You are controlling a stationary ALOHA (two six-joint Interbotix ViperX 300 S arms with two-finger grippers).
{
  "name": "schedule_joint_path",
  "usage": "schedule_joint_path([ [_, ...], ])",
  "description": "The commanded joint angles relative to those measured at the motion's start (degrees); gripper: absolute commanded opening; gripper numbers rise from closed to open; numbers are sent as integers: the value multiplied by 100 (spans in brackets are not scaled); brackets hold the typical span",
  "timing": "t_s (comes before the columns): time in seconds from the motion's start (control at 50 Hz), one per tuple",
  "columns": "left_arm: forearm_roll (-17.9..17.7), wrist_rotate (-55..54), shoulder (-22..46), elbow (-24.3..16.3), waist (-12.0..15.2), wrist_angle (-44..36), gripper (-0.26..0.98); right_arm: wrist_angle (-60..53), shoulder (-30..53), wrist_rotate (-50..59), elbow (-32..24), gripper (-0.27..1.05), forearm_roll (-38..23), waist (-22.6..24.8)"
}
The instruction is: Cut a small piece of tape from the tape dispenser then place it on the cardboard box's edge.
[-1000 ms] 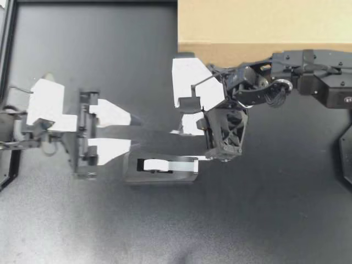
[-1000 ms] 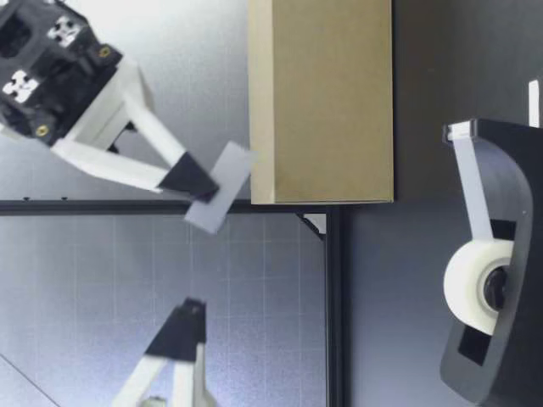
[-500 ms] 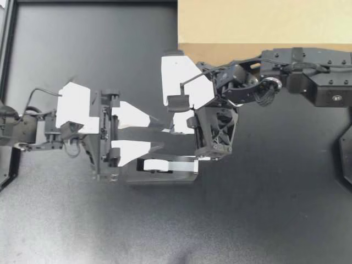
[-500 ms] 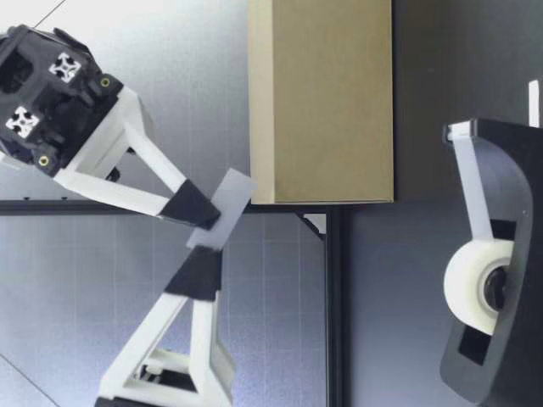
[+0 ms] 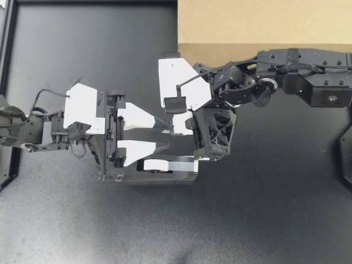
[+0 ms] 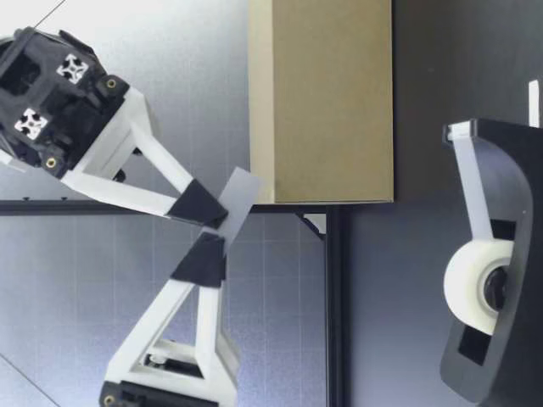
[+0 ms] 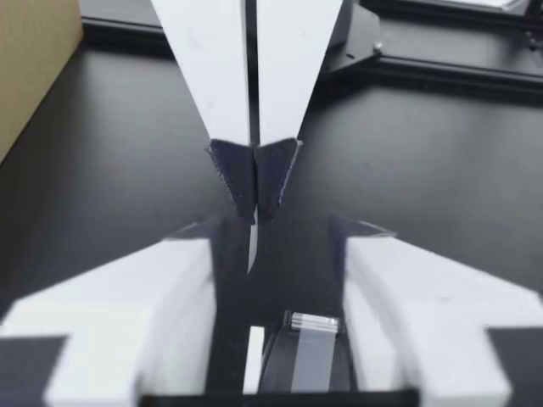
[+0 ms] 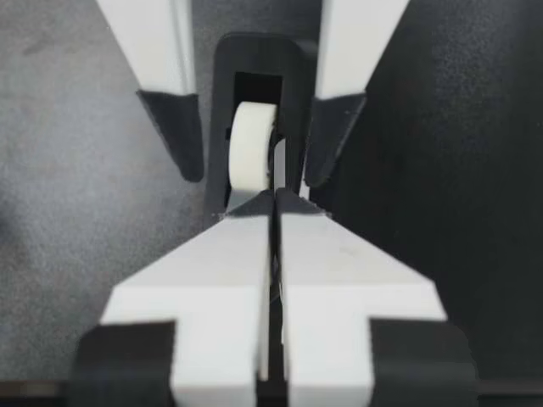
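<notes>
My right gripper's tips (image 7: 255, 205) have the piece of tape (image 7: 252, 248) hanging nearly straight from them, so I expect it to stick out from my left gripper when I carry it.
My right gripper (image 5: 177, 127) reaches in over the table's middle, shut on a short piece of tape (image 6: 238, 198) that hangs below its fingertips. My left gripper (image 5: 166, 136) faces it, open, one finger on each side of the strip. In the left wrist view the tape (image 7: 252, 246) hangs edge-on under the right gripper's closed tips, between my own fingers (image 7: 182, 280) without touching them. The black tape dispenser (image 5: 181, 175) with its white roll (image 6: 475, 288) stands on the table just under both grippers. The cardboard box (image 5: 264, 25) stands at the back right.
A black frame bar (image 6: 335, 305) runs along the table's far edge behind the dispenser. The right arm (image 5: 308, 82) stretches across in front of the box. Open dark tabletop (image 5: 247, 220) lies nearer the front.
My left gripper has moved right until its fingers flank the hanging tape, and they have narrowed somewhat. The right gripper shifted slightly left, still holding the tape.
</notes>
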Motion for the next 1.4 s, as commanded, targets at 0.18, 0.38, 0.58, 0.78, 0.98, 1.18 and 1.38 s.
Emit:
schedule_joint_path([
  [0.18,0,70,-18,-114,-9,-53,-4,-18,-79,-9,-141,-9,9,26],
  [0.38,0,44,-18,-97,-9,-53,-14,62,-70,0,-149,-9,9,26],
  [0.58,0,70,-53,-88,-9,-53,-14,141,-53,26,-141,-6,26,26],
  [0.78,0,70,-53,-88,-9,-53,-14,132,0,79,-149,14,18,26],
  [0.98,0,70,-35,-88,-9,-53,-14,88,44,79,-132,43,9,26],
  [1.18,0,62,9,-88,9,-53,-14,-123,-105,70,44,43,-62,-193],
  [1.38,-220,-44,62,-114,264,-229,-14,-457,-606,53,448,43,-79,-562],
])
